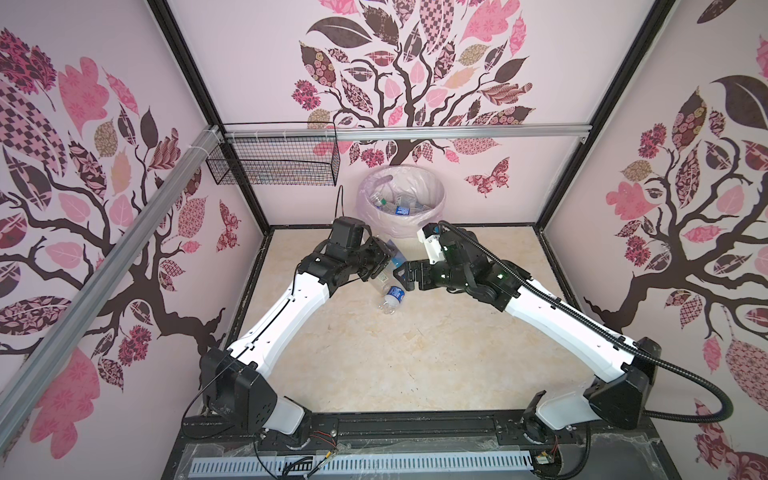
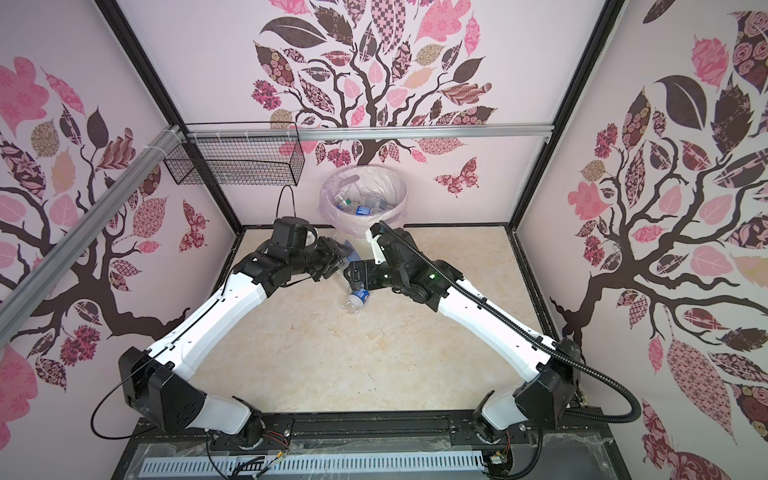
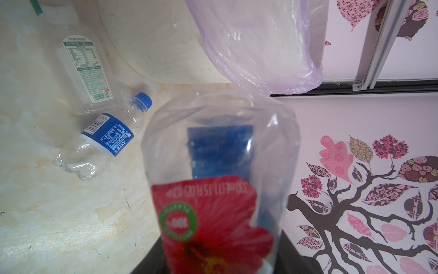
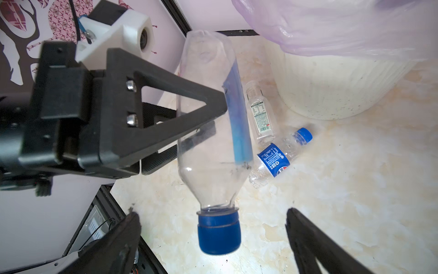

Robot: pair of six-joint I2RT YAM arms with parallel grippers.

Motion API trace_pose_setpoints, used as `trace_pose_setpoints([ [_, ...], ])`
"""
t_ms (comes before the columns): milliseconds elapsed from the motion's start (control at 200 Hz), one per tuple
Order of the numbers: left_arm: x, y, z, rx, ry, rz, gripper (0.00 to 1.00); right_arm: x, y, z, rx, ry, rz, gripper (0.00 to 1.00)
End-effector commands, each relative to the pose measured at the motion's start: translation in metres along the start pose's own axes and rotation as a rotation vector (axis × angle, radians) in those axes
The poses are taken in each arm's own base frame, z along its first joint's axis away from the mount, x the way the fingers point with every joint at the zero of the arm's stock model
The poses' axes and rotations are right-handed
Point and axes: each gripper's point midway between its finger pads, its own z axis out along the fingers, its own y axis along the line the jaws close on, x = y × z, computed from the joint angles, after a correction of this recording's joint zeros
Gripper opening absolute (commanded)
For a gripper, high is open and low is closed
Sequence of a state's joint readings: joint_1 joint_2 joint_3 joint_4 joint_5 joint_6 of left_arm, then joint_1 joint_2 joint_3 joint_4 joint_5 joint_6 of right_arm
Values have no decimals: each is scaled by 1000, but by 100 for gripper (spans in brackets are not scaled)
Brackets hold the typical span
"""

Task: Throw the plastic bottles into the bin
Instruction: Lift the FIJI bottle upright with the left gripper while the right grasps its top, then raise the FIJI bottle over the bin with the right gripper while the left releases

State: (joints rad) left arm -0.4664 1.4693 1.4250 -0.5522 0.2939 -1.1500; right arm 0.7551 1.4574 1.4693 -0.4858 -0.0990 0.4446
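The bottle's body [image 4: 216, 153] is held in my closed left gripper, so my right gripper should close on the blue cap [image 4: 219, 233] before my left gripper opens and moves away.
My left gripper [image 1: 384, 259] [image 3: 220, 261] is shut on a clear plastic bottle [image 3: 220, 147] [image 4: 208, 142] with a red-and-blue label, held in the air in front of the bin [image 1: 436, 187] [image 2: 399, 187]. Its blue cap [image 4: 219, 234] points toward my right gripper [image 4: 212, 213] [image 1: 399, 274], which is open, its fingers standing either side of the cap without touching it. Two more plastic bottles lie on the floor beneath: a blue-labelled one [image 3: 104, 140] [image 4: 275, 161] [image 1: 394, 296] and a clear white-labelled one [image 3: 80, 71] [image 4: 260, 116]. Several bottles lie inside the bin.
A pale pink bag [image 3: 260, 47] hangs over the bin's ribbed cream wall [image 4: 331, 87]. A black wire mesh basket [image 1: 274, 160] hangs on the back rail to the left of the bin. Patterned walls enclose the marbled floor [image 1: 374, 365] on three sides.
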Motion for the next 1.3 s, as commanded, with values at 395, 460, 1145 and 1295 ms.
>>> trace_pose_setpoints([
  [395, 1, -50, -24, 172, 17, -60, 48, -32, 6, 19, -79, -75, 69, 89],
  [460, 1, -50, -23, 174, 18, -69, 48, -32, 8, 22, -93, -74, 80, 88],
  [1145, -37, -56, -49, 183, -64, -102, 93, -49, -6, 17, -19, -118, 75, 58],
  [1295, -59, -61, -72, 187, -136, -107, 97, -72, -30, 6, 32, -168, 93, 57],
])
